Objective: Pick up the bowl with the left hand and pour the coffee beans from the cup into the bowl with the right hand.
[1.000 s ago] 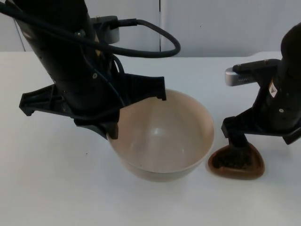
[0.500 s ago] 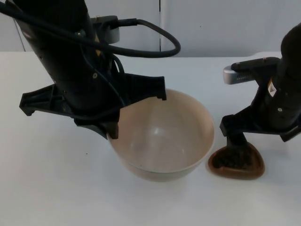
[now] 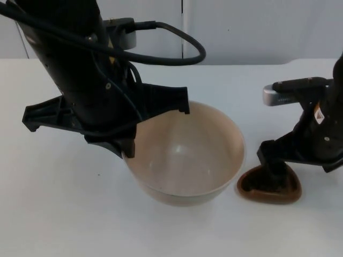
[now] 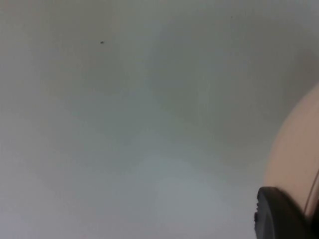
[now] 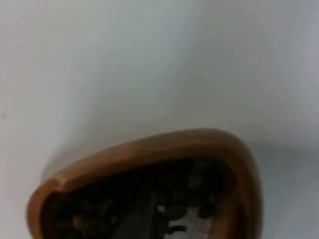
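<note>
The brown cup is getting thinner toward a narrow end [image 3: 243,184] that faces the bowl. The loose coffee beans [image 3: 261,182] will bunch up there and spill out when I tilt the cup.
The cream bowl [image 3: 187,155] sits mid-table in the top view. My left gripper [image 3: 128,149] is shut on its left rim. One black fingertip [image 4: 279,216] rests against the bowl's outer wall [image 4: 294,149]. Just right of the bowl stands a brown, rounded-triangle cup [image 3: 268,188] full of coffee beans [image 5: 194,199]. My right gripper [image 3: 292,174] hangs open low over the cup, with one finger [image 3: 276,170] dipping inside its rim [image 5: 149,144]. The arm hides the other finger.
The white table [image 3: 53,214] runs back to the grey partition wall [image 3: 257,27]. Bowl and cup stand almost touching. Open table surface lies in front of both and to the left of the bowl.
My right gripper has shifted a little to the right and lower over the cup. The cup, the bowl and the left arm have stayed in place.
</note>
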`<action>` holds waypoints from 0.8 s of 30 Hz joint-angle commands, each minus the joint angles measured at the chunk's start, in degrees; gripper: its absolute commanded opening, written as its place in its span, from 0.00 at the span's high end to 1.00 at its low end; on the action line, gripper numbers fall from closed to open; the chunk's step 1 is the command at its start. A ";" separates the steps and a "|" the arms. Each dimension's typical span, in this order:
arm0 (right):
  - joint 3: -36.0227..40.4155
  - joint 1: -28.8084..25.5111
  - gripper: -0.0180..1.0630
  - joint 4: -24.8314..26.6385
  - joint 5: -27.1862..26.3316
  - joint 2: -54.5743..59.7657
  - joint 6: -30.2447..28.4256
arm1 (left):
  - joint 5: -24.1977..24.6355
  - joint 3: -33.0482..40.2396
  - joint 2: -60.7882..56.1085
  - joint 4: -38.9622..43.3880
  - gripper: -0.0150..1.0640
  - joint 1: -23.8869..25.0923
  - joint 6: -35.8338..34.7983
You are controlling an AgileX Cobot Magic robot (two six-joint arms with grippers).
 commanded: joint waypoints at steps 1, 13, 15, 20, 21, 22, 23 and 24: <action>0.12 -0.72 0.18 0.08 -0.39 -0.14 0.36 | -0.19 0.24 -0.41 0.31 0.99 -0.26 -0.31; 0.12 -0.72 0.21 -0.36 -0.61 1.11 0.36 | -0.20 0.24 -0.41 0.09 0.99 -0.26 -0.31; 0.12 -0.72 0.21 -0.36 -0.72 2.32 0.36 | -0.20 0.24 -0.41 0.09 0.99 -0.26 -0.31; 0.12 -0.72 0.24 -0.24 -2.05 2.76 0.80 | -0.20 0.24 -0.41 0.09 0.99 -0.26 -0.31; 0.12 -0.72 0.24 -0.24 -2.05 2.76 0.80 | -0.20 0.24 -0.41 0.09 0.99 -0.26 -0.31; 0.12 -0.72 0.25 -0.24 -2.05 2.76 0.80 | -0.20 0.24 -0.41 0.09 0.99 -0.26 -0.31; 0.12 -0.72 0.25 -0.24 -2.05 2.76 0.80 | -0.20 0.24 -0.41 0.09 0.99 -0.26 -0.31; 0.12 -0.72 0.28 -0.34 -2.05 2.76 0.80 | -0.20 0.24 -0.41 0.09 0.99 -0.26 -0.31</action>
